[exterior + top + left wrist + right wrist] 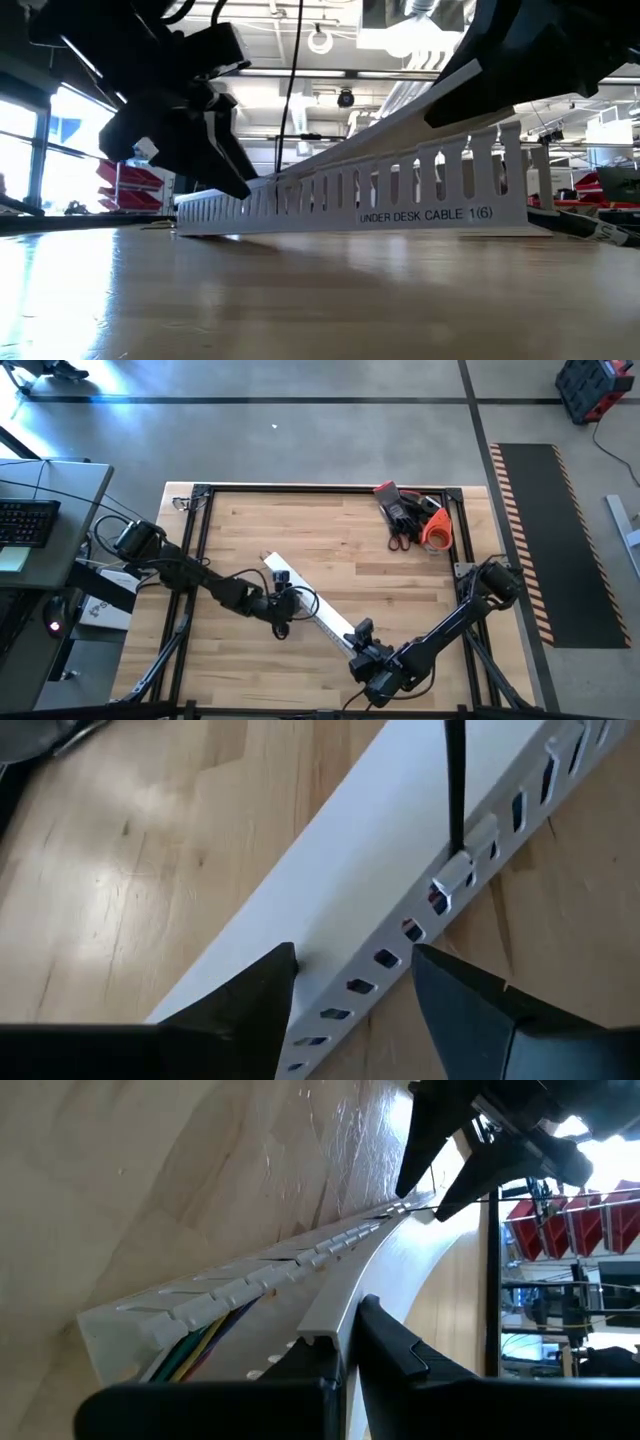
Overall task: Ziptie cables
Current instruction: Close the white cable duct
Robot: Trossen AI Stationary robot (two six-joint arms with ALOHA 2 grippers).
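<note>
My left gripper should take the lid's raised near end, since the lid beyond it stays on the channel, freeing my right gripper to hold the channel's side.
A long white slotted channel lies slantwise across the middle of the wooden table, marked "UNDER DESK CABLE". The cables, thin green, yellow and dark wires, show inside its near end. A thin black ziptie stands up from the slotted wall. My left gripper is open over the channel's middle, one finger on each side of the slotted wall; whether it touches, I cannot tell. My right gripper is shut on the channel's white lid strip at the near right end. My right gripper pinches the white lid strip's long edge, near its near right end, between its two fingers. The fingers come slanting down from the table's near right side. That end of the lid is raised, and the strip slopes down toward the channel's far end, which rests on the table.
A heap of red, black and orange tools lies at the table's far right corner. A black frame runs round the tabletop. A desk with a keyboard stands beyond the left edge. Bare wood shows on the channel's far side.
</note>
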